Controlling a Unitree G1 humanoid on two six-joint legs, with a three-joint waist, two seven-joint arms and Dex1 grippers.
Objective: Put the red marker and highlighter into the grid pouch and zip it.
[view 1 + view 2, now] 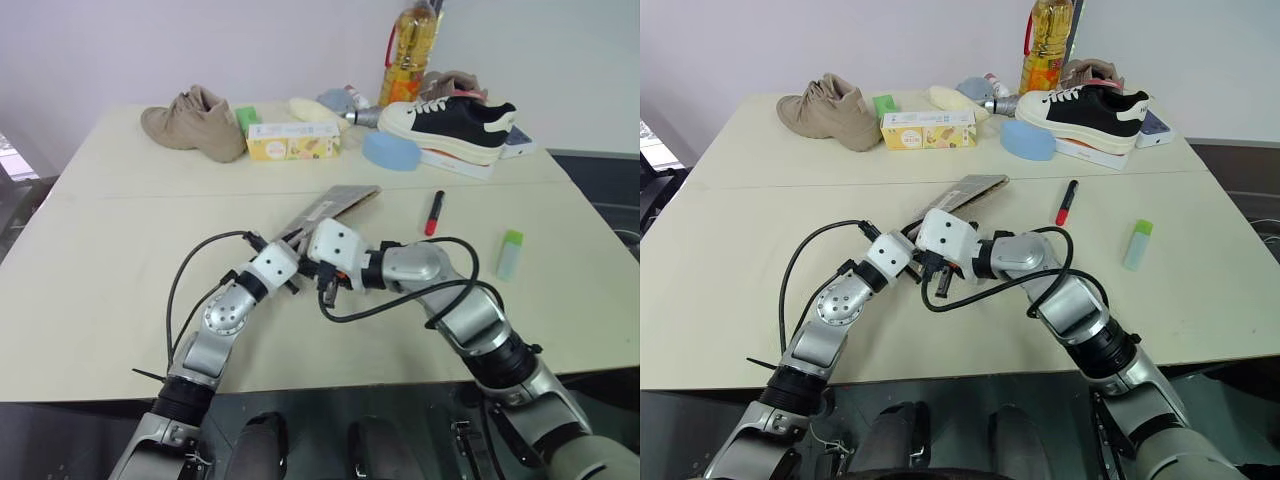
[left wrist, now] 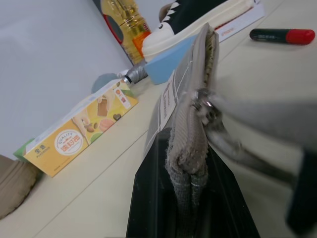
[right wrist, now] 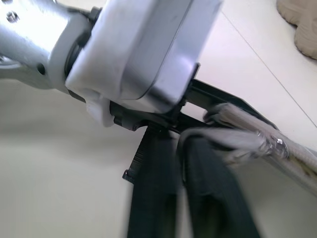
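Observation:
The grid pouch's opening gapes (image 3: 300, 166) past the zip slider at the pouch's held end. The red marker (image 1: 435, 213) will slip in when I push it there.
The grid pouch (image 1: 335, 205) is tilted up on its long edge above the table's middle. My left gripper (image 2: 183, 148) is shut on its near end. My right gripper (image 3: 173, 136) sits right beside that end, its fingers slightly parted. The grey zip pull loop (image 3: 247, 141) lies across one fingertip; whether it is pinched is unclear. The black marker (image 1: 434, 212) with its red cap lies on the table to the right of the pouch. The pale green highlighter (image 1: 510, 254) lies further right, nearer the front edge.
Along the table's back stand a beige shoe (image 1: 195, 122), a small green block (image 1: 245, 118), a yellow box (image 1: 293, 141), a blue pad (image 1: 390, 152), a black-and-white sneaker (image 1: 455, 122) and an oil bottle (image 1: 410, 50). My arms' cables loop over the near tabletop.

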